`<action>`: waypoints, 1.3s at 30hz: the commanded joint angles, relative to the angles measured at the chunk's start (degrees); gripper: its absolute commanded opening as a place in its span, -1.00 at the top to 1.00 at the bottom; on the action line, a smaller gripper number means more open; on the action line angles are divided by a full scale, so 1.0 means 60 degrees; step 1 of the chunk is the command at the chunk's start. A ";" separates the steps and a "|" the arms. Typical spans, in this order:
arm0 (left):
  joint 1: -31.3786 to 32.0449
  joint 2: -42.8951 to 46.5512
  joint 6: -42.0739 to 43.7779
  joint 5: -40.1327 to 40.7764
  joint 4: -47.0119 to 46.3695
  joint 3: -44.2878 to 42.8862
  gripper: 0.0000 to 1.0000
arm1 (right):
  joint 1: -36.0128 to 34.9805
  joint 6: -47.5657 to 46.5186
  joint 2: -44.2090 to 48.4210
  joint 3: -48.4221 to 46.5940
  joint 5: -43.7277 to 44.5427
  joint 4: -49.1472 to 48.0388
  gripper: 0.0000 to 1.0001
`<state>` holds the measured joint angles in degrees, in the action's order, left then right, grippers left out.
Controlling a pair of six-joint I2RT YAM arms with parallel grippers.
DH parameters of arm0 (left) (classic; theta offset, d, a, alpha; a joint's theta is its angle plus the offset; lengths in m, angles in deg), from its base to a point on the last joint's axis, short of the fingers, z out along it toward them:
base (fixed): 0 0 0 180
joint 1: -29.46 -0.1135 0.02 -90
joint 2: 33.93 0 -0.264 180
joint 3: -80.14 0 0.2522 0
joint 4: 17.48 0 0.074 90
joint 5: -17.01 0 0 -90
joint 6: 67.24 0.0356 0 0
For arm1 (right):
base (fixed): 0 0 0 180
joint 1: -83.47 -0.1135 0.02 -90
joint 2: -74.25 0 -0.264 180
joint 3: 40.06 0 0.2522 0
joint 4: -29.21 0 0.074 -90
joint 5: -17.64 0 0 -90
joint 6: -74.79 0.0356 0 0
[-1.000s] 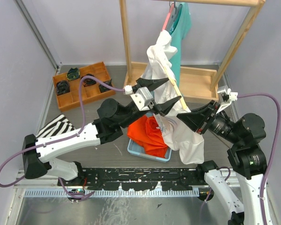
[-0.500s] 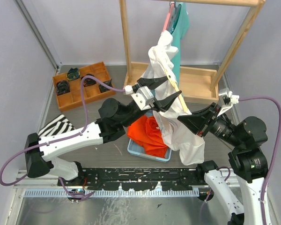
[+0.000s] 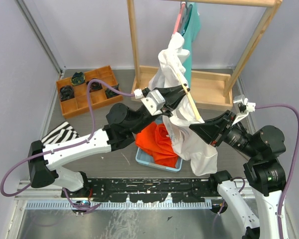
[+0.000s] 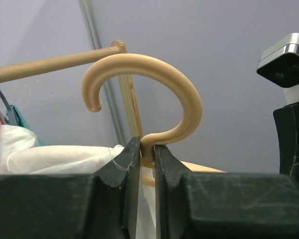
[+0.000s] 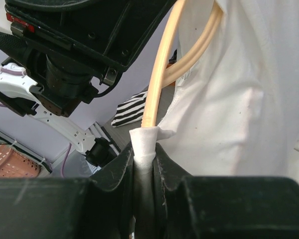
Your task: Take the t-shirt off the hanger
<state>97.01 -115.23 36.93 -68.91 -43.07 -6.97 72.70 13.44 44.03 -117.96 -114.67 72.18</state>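
The t-shirt is wrapped around the hanger's arm end [image 5: 149, 124]. Next, my right gripper pulls the t-shirt's fold [image 5: 143, 154] off that end while my left gripper moves the hanger away.
A white t-shirt [image 3: 193, 145] hangs off a pale wooden hanger [image 3: 190, 98] held in the air above the table's middle. My left gripper [image 3: 182, 92] is shut on the neck of the hanger, just below its curved hook [image 4: 154, 74]; in the left wrist view both pads of the left gripper [image 4: 147, 149] press the neck, with t-shirt cloth [image 4: 55, 157] bunched at the left. My right gripper [image 3: 199, 125] is shut on a fold of the t-shirt [image 5: 239, 99] wrapped over the hanger's [image 5: 162, 74] arm end, between the jaws of the right gripper [image 5: 144, 149].
A wooden clothes rack [image 3: 135, 45] stands behind with a teal garment [image 3: 193, 30] on its rail and a tray base [image 3: 212, 87]. A blue bin [image 3: 145, 158] with orange cloth [image 3: 157, 142] sits below the hanger. At left lie a compartment box [image 3: 87, 92] and a striped cloth [image 3: 57, 134].
My left gripper's jaws, open around the hanger a second ago, have closed on its neck. The right arm shifted slightly with its grip unchanged.
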 commanded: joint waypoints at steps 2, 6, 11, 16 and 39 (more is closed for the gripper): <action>0.0065 -0.0055 -0.0055 0.0024 -0.0267 -0.0331 0.80 | 0.0029 0.0039 0.0100 -0.0310 0.0005 -0.0377 0.99; 0.0096 0.0010 -0.0063 0.0053 -0.0142 -0.0377 1.00 | 0.0026 0.0019 0.0099 -0.0324 0.0072 -0.0377 0.99; 0.0175 0.0163 -0.0109 0.0415 0.0154 -0.0537 1.00 | 0.0022 -0.0342 0.0087 -0.0550 0.0328 -0.0068 0.34; 0.0211 0.0386 -0.0338 0.1191 0.0683 -0.0815 1.00 | 0.0022 -0.1009 0.0112 -0.1003 0.0817 0.0568 -0.08; 0.0226 0.1217 0.0036 0.3649 0.2421 -0.2010 1.00 | 0.0026 -0.1972 0.0971 -0.1116 0.1514 0.2235 -0.23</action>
<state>98.15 -110.57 35.34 -52.15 -28.53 -15.67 72.70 2.92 49.08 -123.68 -106.67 84.84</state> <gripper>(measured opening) 0.038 0.614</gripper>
